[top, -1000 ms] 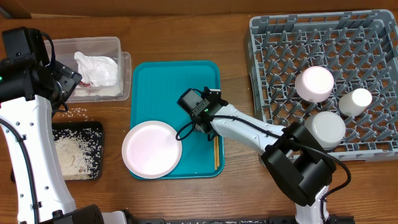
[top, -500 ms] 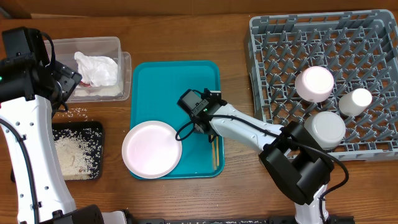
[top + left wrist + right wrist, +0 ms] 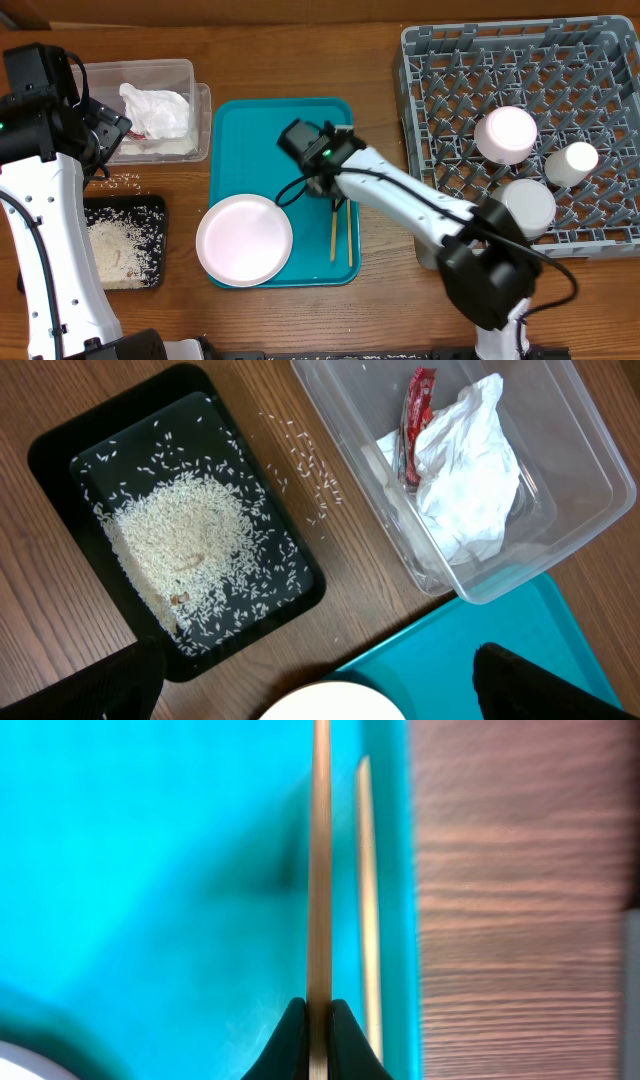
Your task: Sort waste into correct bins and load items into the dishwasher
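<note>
The held chopstick (image 3: 333,238) is parallel to the empty strip (image 3: 447,125) along the grey dish rack's tray-side edge. My right gripper should keep going over that strip and let go there.
My right gripper (image 3: 322,183) (image 3: 318,1020) is shut on one wooden chopstick (image 3: 333,235) (image 3: 320,870) and holds it over the teal tray (image 3: 250,130). The second chopstick (image 3: 349,245) (image 3: 367,890) lies on the tray by its right edge. The large white plate (image 3: 244,240) sits on the tray's front left. My left gripper (image 3: 315,675) is open and empty above the table between the black tray (image 3: 60,450) of rice and the clear tub (image 3: 590,490). The tub holds the white napkin (image 3: 470,470) and the red wrapper (image 3: 415,415).
The grey dish rack (image 3: 440,90) at the right holds a white dish (image 3: 505,135), a white cup (image 3: 570,163) and a white bowl (image 3: 523,207). Loose rice grains (image 3: 122,181) lie on the wood between tub and black tray.
My right gripper has moved toward the back of the teal tray, lifting one chopstick away from the other. The left arm has not moved.
</note>
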